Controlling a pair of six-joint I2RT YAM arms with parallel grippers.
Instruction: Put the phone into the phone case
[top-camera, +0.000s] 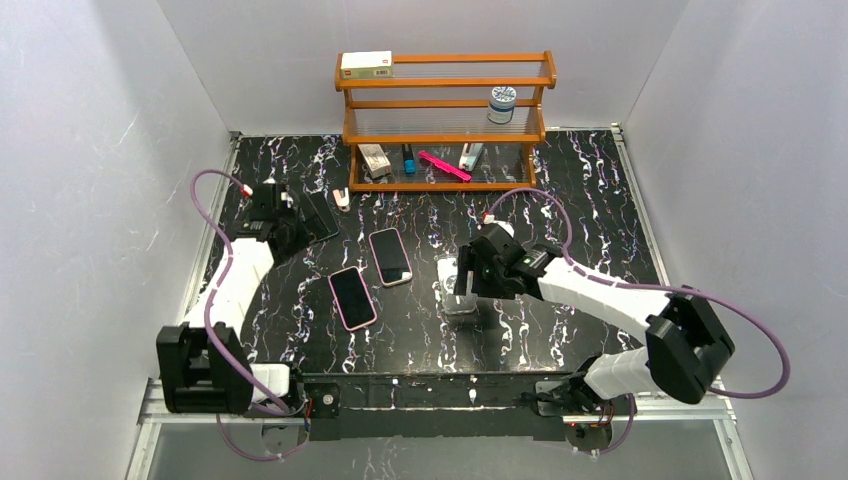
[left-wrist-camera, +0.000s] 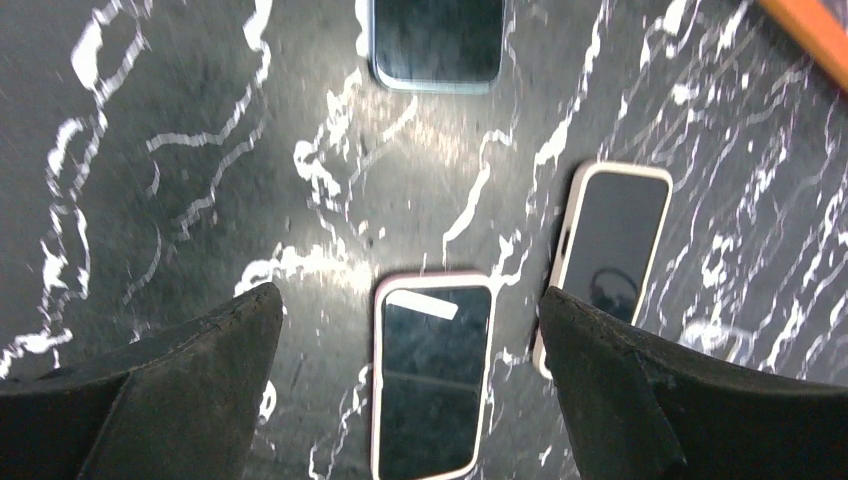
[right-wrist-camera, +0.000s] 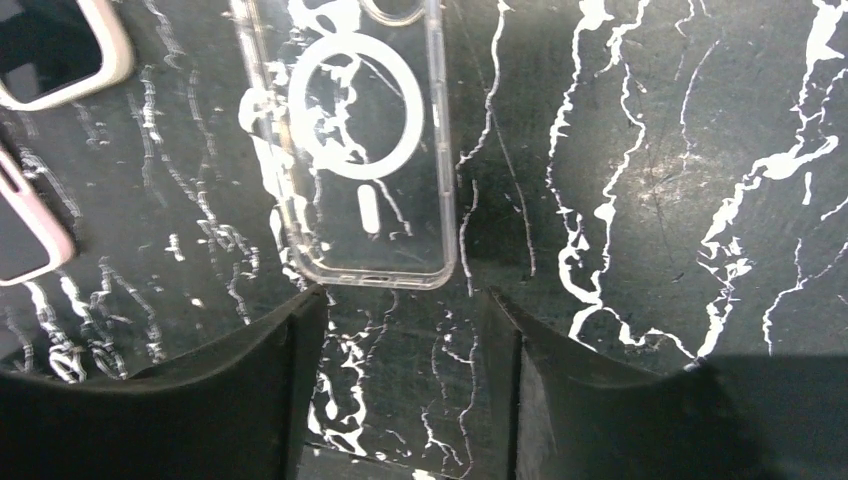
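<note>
The dark phone (top-camera: 320, 215) is at the back, a long way from the clear phone case, so my left gripper should drag the phone's near end (top-camera: 325, 236) closer for my right gripper.
Three phones lie on the black marble table. A bare dark phone (top-camera: 320, 215) (left-wrist-camera: 436, 40) is at the back left. A phone with a pink rim (top-camera: 352, 297) (left-wrist-camera: 432, 375) and one with a white rim (top-camera: 390, 256) (left-wrist-camera: 612, 250) lie mid-table. A clear phone case (top-camera: 452, 285) (right-wrist-camera: 345, 150) with a white ring lies empty, to the right of them. My left gripper (top-camera: 292, 222) (left-wrist-camera: 408, 295) is open and empty, high above the pink-rimmed phone. My right gripper (top-camera: 468, 282) (right-wrist-camera: 400, 300) is open and empty, its tips just short of the case's near end.
A wooden shelf (top-camera: 445, 120) stands at the back with a white box (top-camera: 366, 65), a round tin (top-camera: 501, 103), a pink comb (top-camera: 444, 165) and other small items. A small white object (top-camera: 341, 198) lies in front of its left end.
</note>
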